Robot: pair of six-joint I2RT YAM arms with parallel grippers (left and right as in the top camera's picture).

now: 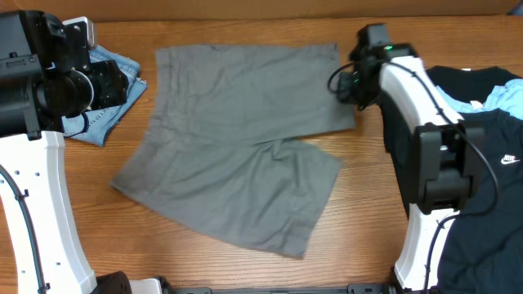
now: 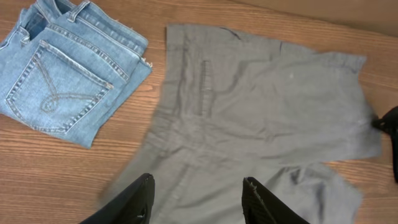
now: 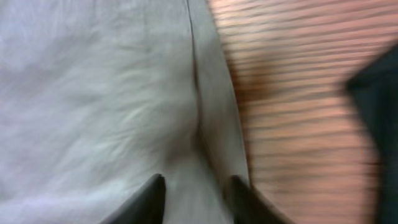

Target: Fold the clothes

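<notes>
I can see the grey shorts' waistband [image 1: 150,140] slant out toward its near corner, so next I grab that corner [image 1: 122,180] with my left gripper and make the waistband straight before I fold.
The grey shorts [image 1: 245,139] lie spread flat in the middle of the table, waistband to the left and legs to the right. They also show in the left wrist view [image 2: 249,112]. My left gripper [image 2: 199,194] is open and empty, held above the shorts' left part; in the overhead view it [image 1: 114,82] sits at the far left. My right gripper [image 1: 345,84] is at the right hem of the upper leg. In the blurred right wrist view its fingers [image 3: 196,194] are apart, just over the hem of the shorts [image 3: 211,93].
Folded light-blue denim jeans [image 1: 106,114] lie at the far left, also in the left wrist view [image 2: 68,74]. Black T-shirts with a small white logo [image 1: 490,180] lie at the right, a light-blue cloth [image 1: 498,98] on them. Bare wood table [image 3: 298,93] separates shorts and shirts.
</notes>
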